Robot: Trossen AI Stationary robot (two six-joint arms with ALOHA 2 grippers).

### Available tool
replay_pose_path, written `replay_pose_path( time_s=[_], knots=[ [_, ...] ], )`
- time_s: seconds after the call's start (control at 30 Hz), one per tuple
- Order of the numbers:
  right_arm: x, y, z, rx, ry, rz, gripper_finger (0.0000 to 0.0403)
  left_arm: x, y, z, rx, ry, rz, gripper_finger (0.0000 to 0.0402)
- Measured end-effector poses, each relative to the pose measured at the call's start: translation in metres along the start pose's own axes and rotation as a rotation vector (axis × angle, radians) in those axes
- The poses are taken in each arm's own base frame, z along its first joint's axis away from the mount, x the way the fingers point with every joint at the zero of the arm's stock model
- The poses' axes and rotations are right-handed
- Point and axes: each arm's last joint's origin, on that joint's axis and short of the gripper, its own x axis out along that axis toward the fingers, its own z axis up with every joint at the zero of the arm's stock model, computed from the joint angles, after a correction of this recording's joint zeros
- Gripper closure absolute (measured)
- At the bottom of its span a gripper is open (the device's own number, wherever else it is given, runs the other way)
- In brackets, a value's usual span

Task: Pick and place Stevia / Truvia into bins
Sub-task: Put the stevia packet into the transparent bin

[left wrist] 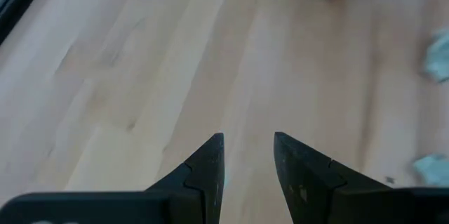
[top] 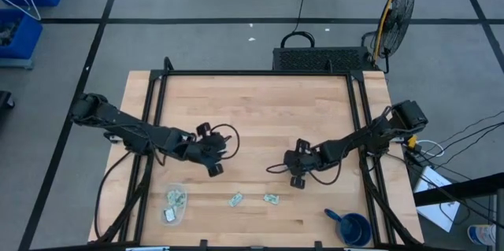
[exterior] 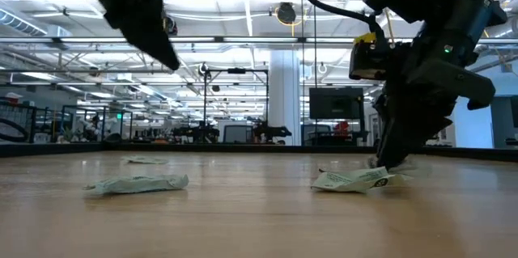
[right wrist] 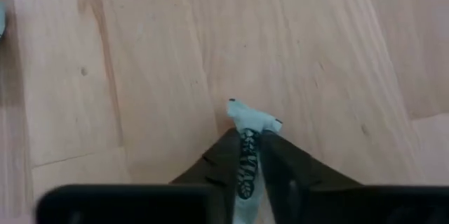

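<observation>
The clear bin (top: 173, 204) stands beyond my empty left gripper, far from my right gripper, so next I lift the sachet and let my left gripper take its crumpled end (right wrist: 251, 116).
My right gripper (top: 298, 180) is low over the table, right of centre, and is shut on a pale green and white sachet (right wrist: 249, 122). Two more sachets lie flat on the wood near the front edge (top: 235, 200) (top: 271, 198); the low view shows them too (exterior: 137, 183) (exterior: 356, 179). The clear bin (top: 175, 189) stands at the front left with a few sachets inside (top: 170, 215). My left gripper (left wrist: 249, 143) hangs above bare wood left of centre (top: 213, 166), open by a narrow gap and empty. My right gripper pinches the sachet between its two fingers (right wrist: 228, 155), slanting down at the table. One crumpled end (right wrist: 247, 117) sticks out past the fingertips; the rest runs back between them. Whether that end touches the wood I cannot tell.
A dark blue cup with a handle (top: 354, 227) stands at the front right corner. Black frame rails (top: 150, 125) (top: 364, 125) run along both sides of the table. Open wood lies between the two grippers and toward the far edge.
</observation>
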Motion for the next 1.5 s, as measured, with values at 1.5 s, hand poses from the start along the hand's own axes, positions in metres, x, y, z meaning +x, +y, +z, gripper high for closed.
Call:
replay_pose_path(
  time_s=[1.5],
  knots=[
    [-0.031, -0.033, 0.099, 0.004, -0.829, 0.528, 0.0312, 0.026, -0.022, 0.039, 0.474, -0.397, 0.058, 0.027]
  ],
)
